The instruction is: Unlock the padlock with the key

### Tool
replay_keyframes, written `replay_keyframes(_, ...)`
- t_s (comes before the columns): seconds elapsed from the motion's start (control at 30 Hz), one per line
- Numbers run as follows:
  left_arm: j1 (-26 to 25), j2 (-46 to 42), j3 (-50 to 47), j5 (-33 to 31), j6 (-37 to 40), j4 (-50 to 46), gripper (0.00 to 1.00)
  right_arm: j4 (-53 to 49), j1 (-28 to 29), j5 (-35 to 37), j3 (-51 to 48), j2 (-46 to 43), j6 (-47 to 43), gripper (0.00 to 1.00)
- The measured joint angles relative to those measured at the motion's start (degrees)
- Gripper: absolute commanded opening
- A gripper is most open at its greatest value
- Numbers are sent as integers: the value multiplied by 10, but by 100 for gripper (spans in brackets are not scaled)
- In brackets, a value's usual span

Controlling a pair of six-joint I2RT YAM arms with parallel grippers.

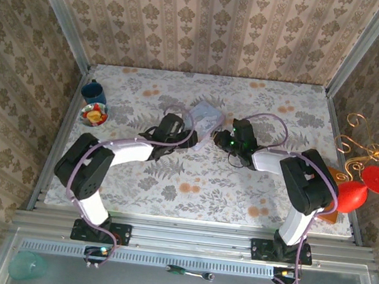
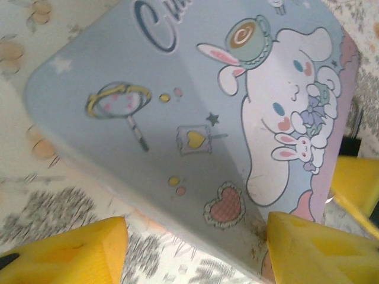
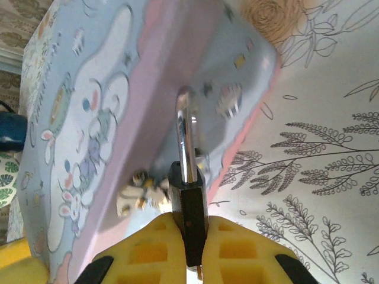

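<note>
The padlock's silver shackle is clear of the box's clasp, so my right gripper keeps carrying the padlock away until it gets to the free cloth.
A pastel blue tin box with a cartoon bunny lid lies at the table's middle. The black padlock is held with its silver shackle free in front of the box. My right gripper is shut on the padlock's body, its yellow fingers pressed to both sides. A small brass bit pokes out under the padlock; I cannot tell whether it is the key. My left gripper stands open at the box's near corner, with the right finger against the box edge. Both grippers flank the box: left gripper, right gripper.
A blue cup and a small patterned bowl sit at the table's left edge. A red object and a wire stand stand at the right edge. A teal cup and a small tool lie below the rail.
</note>
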Motion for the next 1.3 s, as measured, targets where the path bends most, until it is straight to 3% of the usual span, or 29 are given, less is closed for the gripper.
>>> replay_keyframes(0.53, 0, -177, -169, -30, 82, 7, 70, -175, 113, 50, -10, -130, -139, 0)
replay_keyframes(0.8, 1, -321, -278, -48, 156, 54, 78, -287, 182, 78, -36, -228, -181, 0)
replay_keyframes(1.0, 12, -396, -282, -47, 191, 56, 81, -364, 232, 95, -36, -281, -191, 0)
replay_keyframes(1.3, 43, -466, -317, -14, 196, 62, 83, -438, 307, 105, -36, -281, -148, 0)
